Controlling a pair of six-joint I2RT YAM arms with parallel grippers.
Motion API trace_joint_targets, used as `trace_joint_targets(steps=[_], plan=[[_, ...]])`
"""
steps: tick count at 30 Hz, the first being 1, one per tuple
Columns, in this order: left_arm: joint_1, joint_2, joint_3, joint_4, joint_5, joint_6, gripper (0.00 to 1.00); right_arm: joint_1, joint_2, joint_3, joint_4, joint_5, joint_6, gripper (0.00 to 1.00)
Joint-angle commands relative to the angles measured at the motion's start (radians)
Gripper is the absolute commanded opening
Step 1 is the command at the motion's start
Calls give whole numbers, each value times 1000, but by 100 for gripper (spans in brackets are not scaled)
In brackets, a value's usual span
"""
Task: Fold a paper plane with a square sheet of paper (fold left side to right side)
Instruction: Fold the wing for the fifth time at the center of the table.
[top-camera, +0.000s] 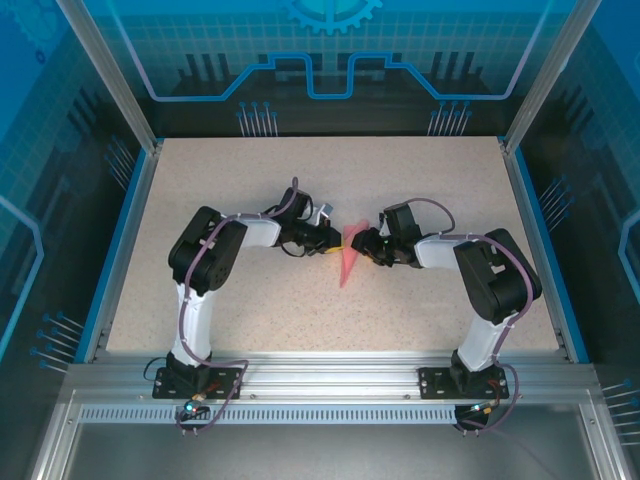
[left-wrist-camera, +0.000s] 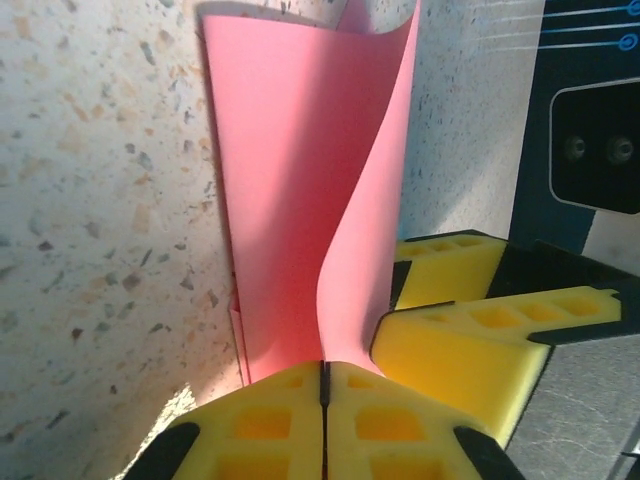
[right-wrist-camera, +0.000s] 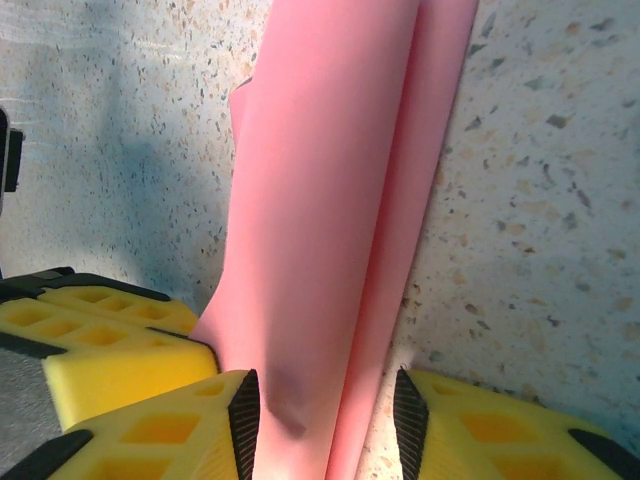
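My right gripper needs to push the flap down (right-wrist-camera: 315, 220) while my left gripper holds it, because the paper's flap in my left gripper (left-wrist-camera: 365, 230) curls up off the paper's flat layer.
The salmon-pink paper plane (top-camera: 347, 262) lies mid-table as a narrow folded dart, its point toward the near edge. My left gripper (top-camera: 333, 241) comes in from the left. In the left wrist view the jaws (left-wrist-camera: 323, 368) are shut on a raised flap of the paper (left-wrist-camera: 365, 200), which curls up off the flat layer (left-wrist-camera: 280, 180). My right gripper (top-camera: 362, 246) meets it from the right. In the right wrist view its jaws (right-wrist-camera: 327, 400) stand open astride the paper (right-wrist-camera: 330, 200), the left pad (right-wrist-camera: 246, 420) against the paper's edge.
The speckled tabletop (top-camera: 250, 310) is fenced by a blue rim (top-camera: 128, 230) and frame posts. The two grippers stand almost touching: the right one's yellow fingers (left-wrist-camera: 470, 310) crowd the left wrist view, and the left one's fingers (right-wrist-camera: 100, 340) show in the right wrist view.
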Motion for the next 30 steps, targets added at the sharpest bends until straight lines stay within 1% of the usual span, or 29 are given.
trace_joint_targets(steps=[1,8,17,23,30], plan=[[0,23,37,-57,-3,60,6,36,74,-6,-58,39,-28,43],[-1,43,76,-102,-4,119,6,31,38,-9,-47,27,-50,44],[-1,63,104,-125,-3,150,6,-35,-67,-21,-49,-11,-70,50],[-1,62,104,-130,-3,157,6,-66,-71,-13,-25,-48,-52,55],[-1,62,106,-130,-3,155,6,-68,-34,34,-33,-69,-49,56]])
